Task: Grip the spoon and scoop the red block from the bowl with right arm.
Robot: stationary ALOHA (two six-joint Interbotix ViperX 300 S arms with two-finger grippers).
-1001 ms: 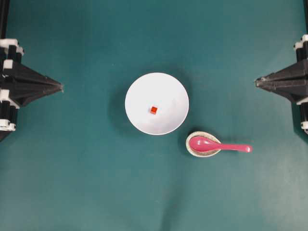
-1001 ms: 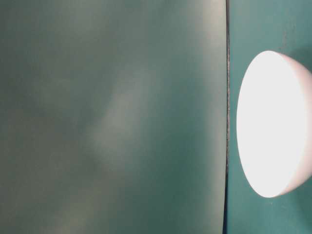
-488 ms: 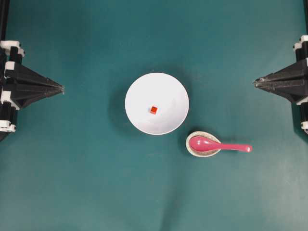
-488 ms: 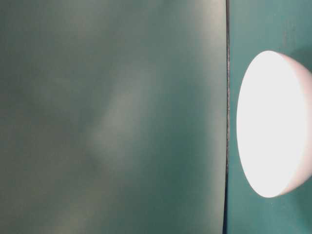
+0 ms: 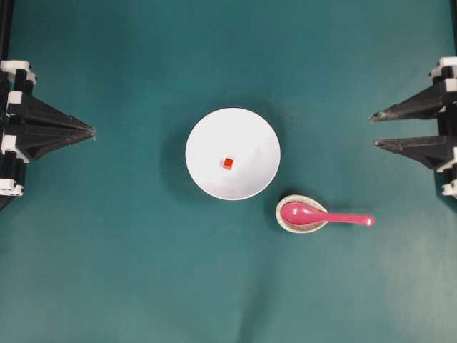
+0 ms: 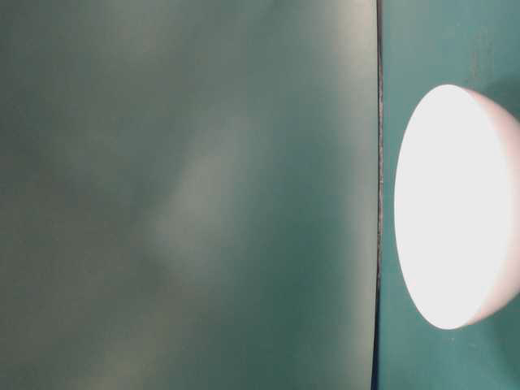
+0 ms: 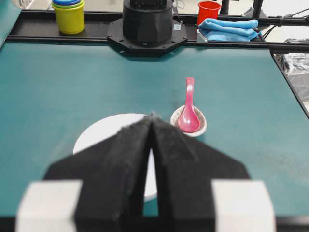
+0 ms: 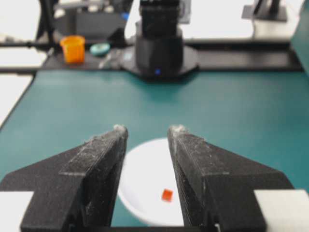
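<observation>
I expect the red block (image 5: 228,163) to slide along ahead when I push the pink spoon, because the block sits clear of the white bowl's side (image 5: 193,163).
The white bowl (image 5: 233,153) sits mid-table with the tiny red block (image 5: 228,163) inside it. The pink spoon (image 5: 325,216) lies with its scoop in a small speckled dish (image 5: 301,214), its handle pointing right. My right gripper (image 5: 373,129) is open and empty at the right edge, far from the spoon. My left gripper (image 5: 93,132) is shut and empty at the left edge. In the right wrist view the bowl (image 8: 145,179) and block (image 8: 167,195) show between the fingers (image 8: 195,159). In the left wrist view the spoon (image 7: 188,112) lies beyond the shut gripper (image 7: 152,116).
The table-level view shows only the bowl's bright side (image 6: 455,207) and a blurred green surface. Beyond the table's far edges stand stacked cups (image 7: 69,14), a red cup (image 7: 208,10), blue cloth (image 7: 228,28) and an orange cup (image 8: 73,48).
My right gripper has opened; its fingers were together before and now stand apart. The left gripper, bowl, block and spoon have not moved.
</observation>
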